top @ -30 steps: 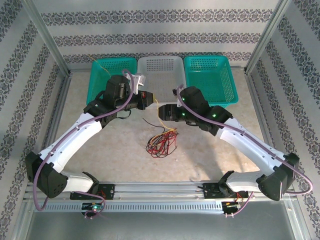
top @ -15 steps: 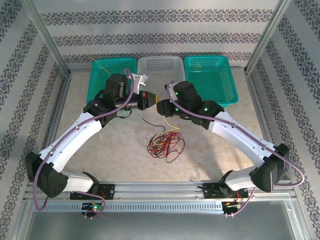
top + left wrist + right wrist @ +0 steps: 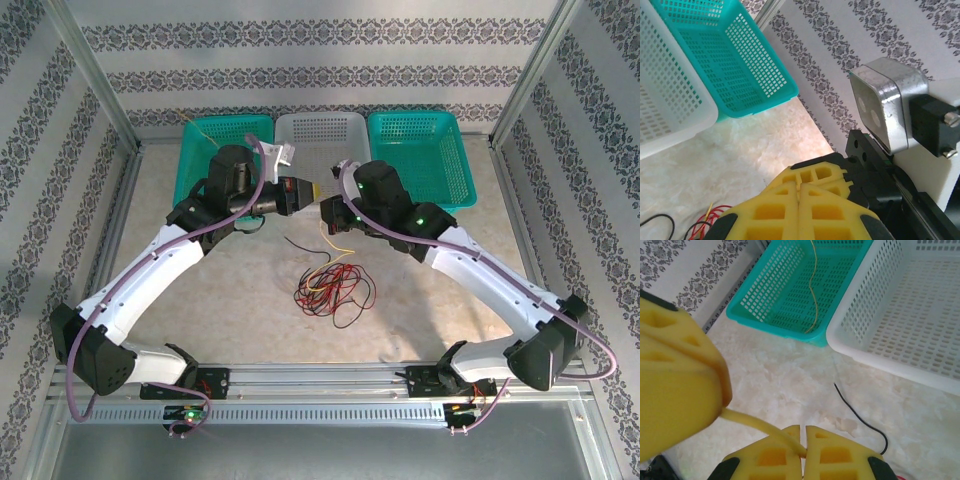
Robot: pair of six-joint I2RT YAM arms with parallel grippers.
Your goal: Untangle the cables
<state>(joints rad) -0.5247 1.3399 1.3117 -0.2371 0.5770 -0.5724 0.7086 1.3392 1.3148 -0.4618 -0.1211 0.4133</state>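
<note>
My two grippers are close together and the yellow cable's lower part is in the tangle, so my right gripper should pull it up before my left gripper takes it lower.
The cables lie as a loose tangle of red, yellow and black wires on the table in front of the baskets. A yellow cable rises from the tangle to the two grippers, which meet tip to tip above it. My left gripper is shut. In the right wrist view the yellow cable comes out of the left gripper's fingers and runs a short way into my right gripper, which is shut on it. A black cable end lies on the table beyond. Red cables show beneath the left gripper.
Three baskets stand along the back: a teal one on the left holding a separate yellow cable, a white one in the middle, and a teal one on the right. Metal frame posts and patterned walls enclose the table.
The right gripper has swung up and left to meet the left gripper at the yellow cable. The tangle has shifted and spread slightly to the right.
</note>
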